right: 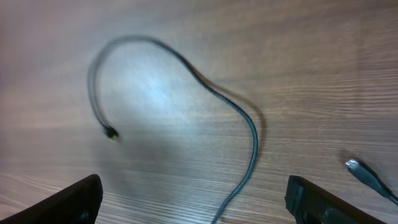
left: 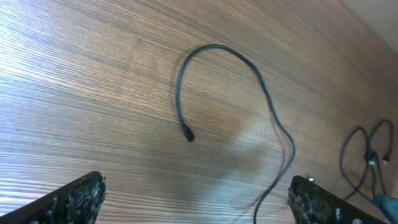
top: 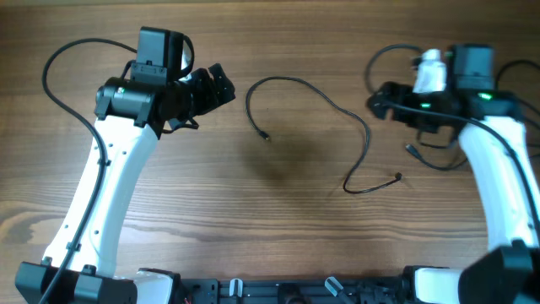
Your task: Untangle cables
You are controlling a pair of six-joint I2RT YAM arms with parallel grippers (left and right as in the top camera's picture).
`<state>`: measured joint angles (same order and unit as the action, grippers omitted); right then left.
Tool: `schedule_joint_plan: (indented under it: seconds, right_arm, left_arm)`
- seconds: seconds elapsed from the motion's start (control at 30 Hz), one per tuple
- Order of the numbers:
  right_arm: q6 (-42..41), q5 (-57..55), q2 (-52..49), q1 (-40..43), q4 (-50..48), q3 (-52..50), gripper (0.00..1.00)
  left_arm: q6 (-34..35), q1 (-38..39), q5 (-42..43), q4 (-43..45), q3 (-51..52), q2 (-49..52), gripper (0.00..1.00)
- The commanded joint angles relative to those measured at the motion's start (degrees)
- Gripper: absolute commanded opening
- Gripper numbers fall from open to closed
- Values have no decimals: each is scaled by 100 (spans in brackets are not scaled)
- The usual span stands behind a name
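Observation:
The robot's right gripper should grab the loose cable (top: 368,142) by its middle (top: 338,107) and put it with the other cables on the right, because it lies free of them and is the only one left in the middle of the table.
One thin black cable (top: 359,118) lies loose on the wooden table between the arms. One plug (top: 267,138) is at its left end and another (top: 398,176) at its lower right end. A second black cable (top: 434,160) lies in loops under and beside my right arm, its plug (top: 411,150) free. My left gripper (top: 221,84) is open and empty, left of the first cable. My right gripper (top: 377,103) is open and empty, right of it. The left wrist view shows the first cable's arc (left: 214,48) ahead of the open jaws (left: 196,199). The right wrist view shows it (right: 249,124) running between the open jaws (right: 196,202).
The second cable's loops show at the right edge of the left wrist view (left: 367,155), and a plug end (right: 357,168) at the lower right of the right wrist view. Thick black wires run along both white arms. The arm bases stand at the table's front edge.

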<state>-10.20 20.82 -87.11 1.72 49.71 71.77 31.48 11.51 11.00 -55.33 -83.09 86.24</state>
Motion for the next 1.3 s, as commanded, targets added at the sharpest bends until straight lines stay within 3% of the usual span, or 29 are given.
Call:
schedule_joint_plan:
  seconds: [0.0,0.27,0.43,0.53,0.6,0.63,0.67,0.83,1.1,1.27]
  right_arm:
    - [149,-1008,-509,-439,-260,87,95]
    - [1056,-1440,-1884,-632,-1661,87,68]
    - [1810,-955,-2463,-638,-1794,87,60]
    - [1838,-758,-2706,-638,-1869,87,54]
    - [1808,-697,-2796,-638,-1882,85,42]
    - [1733,-691,-2820,-638,-1880,85,28]
    - [1703,-669,-2820,-638,-1882,87,21]
    - [1598,-651,-2820,-643,-1875,87,4]
    - [874,-656,-2433,-614,-1351,765,4]
    - [387,-1145,-1725,-603,-699,2208,4]
  left_arm:
    - [-262,-17,-170,-28,-50,-31,96]
    - [-264,-17,-173,-26,-48,4,97]
    - [-264,-17,-173,-22,-50,46,97]
    - [-262,-17,-173,9,-50,79,98]
    - [-260,-15,-170,20,-48,83,99]
    - [-262,-17,-170,17,-50,83,99]
    - [-262,-17,-170,17,-50,83,99]
    - [-260,-17,-170,17,-50,83,100]
    - [-260,-17,-170,17,-50,83,100]
    - [-260,-17,-170,17,-50,83,100]
